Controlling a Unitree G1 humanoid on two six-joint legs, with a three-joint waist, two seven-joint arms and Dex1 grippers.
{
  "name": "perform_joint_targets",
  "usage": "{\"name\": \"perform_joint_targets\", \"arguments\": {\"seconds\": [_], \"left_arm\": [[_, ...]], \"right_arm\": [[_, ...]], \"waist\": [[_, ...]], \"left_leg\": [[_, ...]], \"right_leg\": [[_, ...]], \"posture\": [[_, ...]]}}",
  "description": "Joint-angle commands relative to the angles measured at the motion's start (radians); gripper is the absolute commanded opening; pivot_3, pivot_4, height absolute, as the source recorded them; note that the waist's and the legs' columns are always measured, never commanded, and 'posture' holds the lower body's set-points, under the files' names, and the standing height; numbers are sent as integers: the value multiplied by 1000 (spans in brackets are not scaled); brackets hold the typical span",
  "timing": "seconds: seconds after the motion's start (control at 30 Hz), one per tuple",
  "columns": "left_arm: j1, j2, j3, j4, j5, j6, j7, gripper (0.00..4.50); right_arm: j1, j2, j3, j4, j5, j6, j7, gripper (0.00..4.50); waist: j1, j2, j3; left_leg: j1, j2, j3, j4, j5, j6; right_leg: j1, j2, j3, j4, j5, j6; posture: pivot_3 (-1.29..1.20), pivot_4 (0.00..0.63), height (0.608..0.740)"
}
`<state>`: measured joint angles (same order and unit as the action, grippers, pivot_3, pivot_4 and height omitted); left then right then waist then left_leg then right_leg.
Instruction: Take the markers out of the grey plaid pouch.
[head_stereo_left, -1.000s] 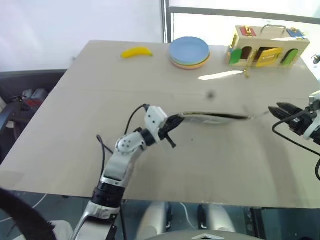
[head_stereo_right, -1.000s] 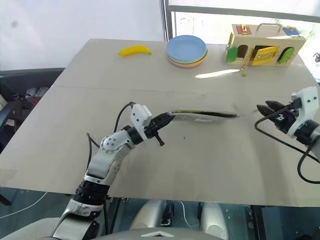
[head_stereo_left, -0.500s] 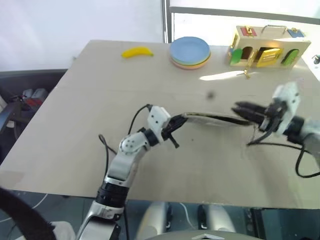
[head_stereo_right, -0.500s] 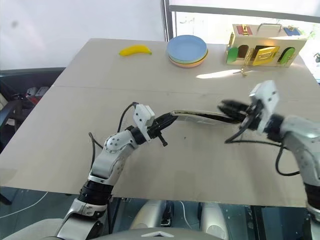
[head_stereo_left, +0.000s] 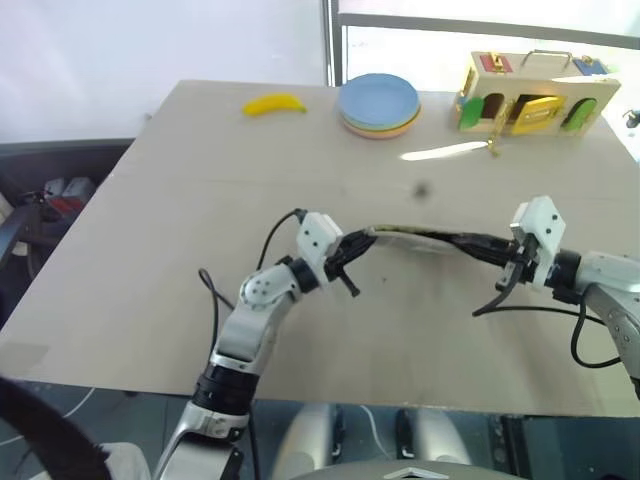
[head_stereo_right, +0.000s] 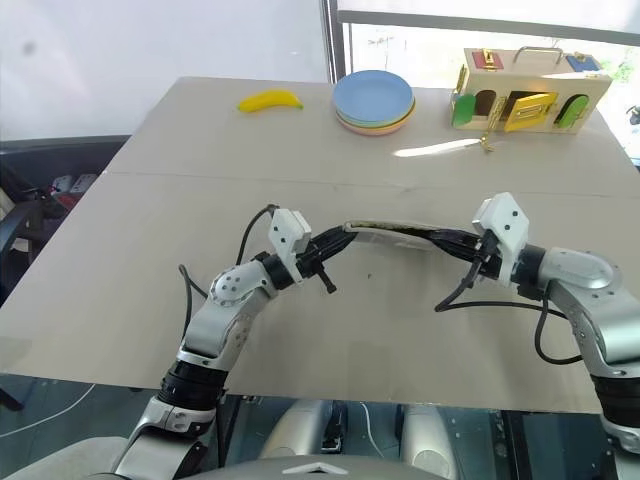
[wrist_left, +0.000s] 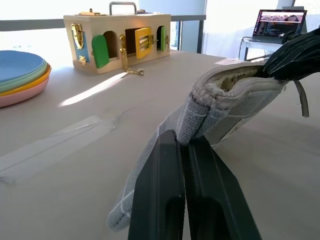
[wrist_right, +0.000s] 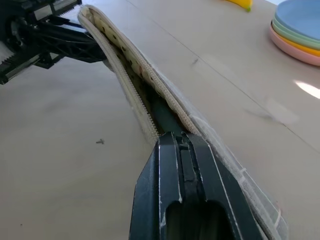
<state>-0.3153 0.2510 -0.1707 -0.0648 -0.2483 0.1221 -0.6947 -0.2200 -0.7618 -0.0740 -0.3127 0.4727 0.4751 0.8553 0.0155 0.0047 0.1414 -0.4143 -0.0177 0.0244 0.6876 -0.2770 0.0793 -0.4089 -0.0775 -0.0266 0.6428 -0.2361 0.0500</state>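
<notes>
The robot's right gripper is shut and the pouch's open slit (wrist_right: 137, 82) is narrow around it, so next the right gripper opens its fingers inside the pouch (wrist_right: 164, 114) before it closes on a marker.
The grey plaid pouch (head_stereo_left: 415, 238) hangs level above the table, stretched between my two grippers, with its zipped edge open on top. My left gripper (head_stereo_left: 358, 246) is shut on the pouch's left end (wrist_left: 200, 117). My right gripper (head_stereo_left: 456, 241) is shut, and its tips (wrist_right: 173, 136) sit in the open slit at the pouch's right end (wrist_right: 150, 75), between the zip edges. Just past those tips a dark thing (wrist_right: 161, 114) lies inside against the yellowish lining; I cannot tell whether it is one of the markers or whether the fingers hold it. The pull cord (wrist_left: 302, 99) dangles from the far end.
On the far side of the tan table (head_stereo_left: 180, 200) lie a yellow banana (head_stereo_left: 273, 103), a stack of coloured plates (head_stereo_left: 378, 104) and a wooden latch box (head_stereo_left: 535, 92). A strip of clear tape (wrist_left: 55, 142) lies on the table beyond the pouch.
My right gripper swung in from beyond the pouch's right end, shut, and now has its tips in the pouch's opening. The left gripper and the pouch stayed in place.
</notes>
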Motion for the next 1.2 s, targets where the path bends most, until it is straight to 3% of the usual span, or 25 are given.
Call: {"name": "perform_joint_targets", "arguments": {"seconds": [0.03,0.17,0.23,0.5,0.53,0.8,1.2], "left_arm": [[-10,-4,-8,-26,2,-16,-7,0],[-16,-18,-15,-24,0,-14,-11,0],[-17,-22,-16,-21,1,-13,-12,0],[-12,-33,-12,-18,-10,-1,-10,0],[-13,-34,-14,-17,-11,0,-14,0],[-4,-54,-32,-41,-64,54,-61,0],[-18,-111,-12,3,-130,132,-65,0]], "right_arm": [[-28,-19,36,-6,-60,-21,3,61],[-111,-11,140,49,-181,-77,6,61],[-152,-27,200,85,-252,-101,25,572],[-233,-96,266,168,-399,-177,84,4179],[-237,-101,269,174,-408,-173,91,4423],[-261,-118,302,199,-444,-92,148,4423],[-478,25,467,382,-574,-194,215,4423]], "waist": [[0,0,0],[-1,0,0],[-1,0,0],[0,0,0],[-1,0,0],[-1,0,0],[-3,0,0]], "left_leg": [[0,0,0,0,0,0],[0,0,0,0,0,0],[0,0,0,0,0,0],[0,-1,0,0,0,0],[0,-1,0,0,0,0],[0,0,0,0,0,0],[0,0,0,0,0,-1]], "right_leg": [[0,0,0,0,0,0],[0,0,0,0,0,0],[0,1,0,0,0,0],[0,1,-2,-1,0,0],[0,1,-2,-1,0,0],[0,1,-1,0,0,0],[0,1,-2,0,0,0]], "posture": [[0,150,740],[0,150,740],[0,150,740],[0,150,740],[0,150,740],[0,150,740],[0,150,740]]}}
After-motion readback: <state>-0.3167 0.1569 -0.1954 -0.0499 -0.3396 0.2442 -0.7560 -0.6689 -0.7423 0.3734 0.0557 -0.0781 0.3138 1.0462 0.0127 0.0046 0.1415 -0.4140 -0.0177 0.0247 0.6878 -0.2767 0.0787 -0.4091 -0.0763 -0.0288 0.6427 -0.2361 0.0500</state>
